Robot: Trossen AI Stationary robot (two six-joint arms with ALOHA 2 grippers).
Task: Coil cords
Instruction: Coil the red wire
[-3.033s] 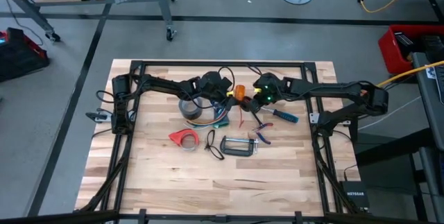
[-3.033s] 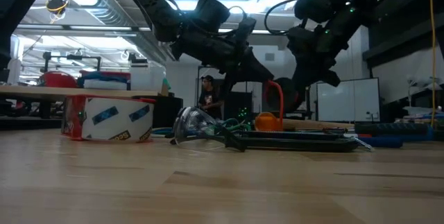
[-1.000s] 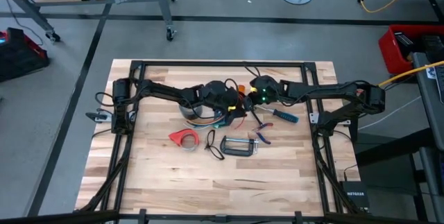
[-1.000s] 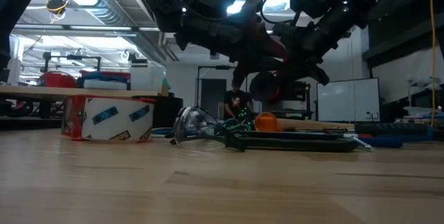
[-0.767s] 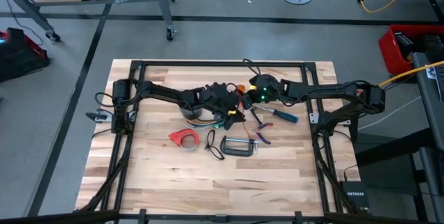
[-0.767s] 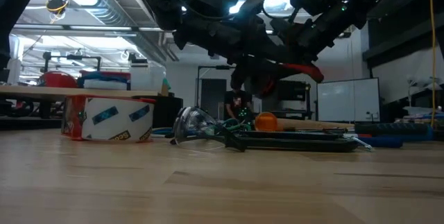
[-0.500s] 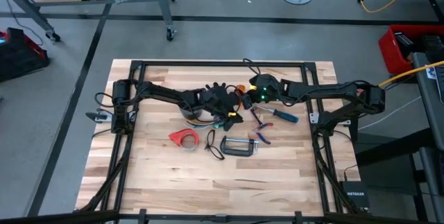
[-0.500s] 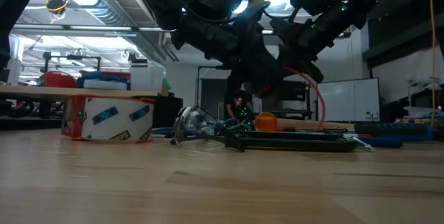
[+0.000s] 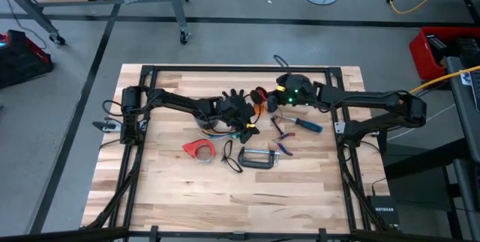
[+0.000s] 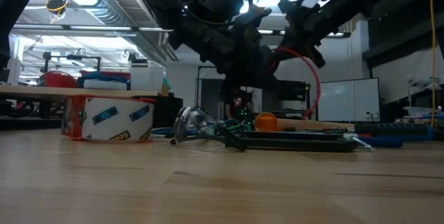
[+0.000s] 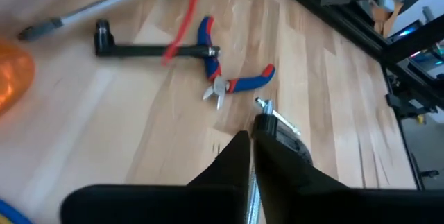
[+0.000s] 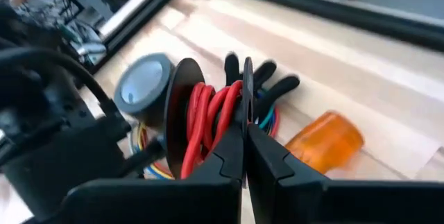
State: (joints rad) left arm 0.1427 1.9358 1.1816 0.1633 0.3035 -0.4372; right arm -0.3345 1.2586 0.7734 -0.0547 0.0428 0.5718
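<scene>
The red cord's loose end [image 11: 168,59] hangs away from my closed left gripper. My left gripper should open, pinch the cord [image 11: 186,26] and pull it tight from the loops.
The cords are a bunch of coloured wires [image 9: 219,129] on the table by the grey tape roll. Their black plug ends [image 9: 233,96] stick out over my left arm. A red cord [image 12: 208,116] lies in several loops on a black spool held by my right gripper. In the low view it swings out in a wide arc [image 10: 318,89]. My right gripper [image 9: 268,100] is shut on the rim of the black spool of red cord above the table's far middle. My left gripper [image 9: 245,122] is shut and points toward the table's right. The red cord [image 11: 182,26] hangs blurred ahead of it. My right gripper pinches the rim of the black spool [image 12: 233,106] between its two fingers, at the edge of the looped part of the red cord. It is lifted clear of the table. The fingers come from the table's right. My left gripper's fingers [image 11: 239,156] are shut; I cannot tell whether they hold a cord.
A grey tape roll [image 9: 203,119], a red tape dispenser [image 9: 199,149] and a black clamp [image 9: 259,157] lie near the bunch. Red-and-blue pliers [image 11: 232,80], a blue-handled screwdriver [image 9: 307,125] and an orange object [image 12: 326,137] lie to the right. The near half of the table is bare wood.
My right gripper has gone a little toward the table's right and far edge and upward, drawing the red cord with it. The cord has swung from a short flat loop out into a tall arc. My left gripper has shifted toward the table's near side.
</scene>
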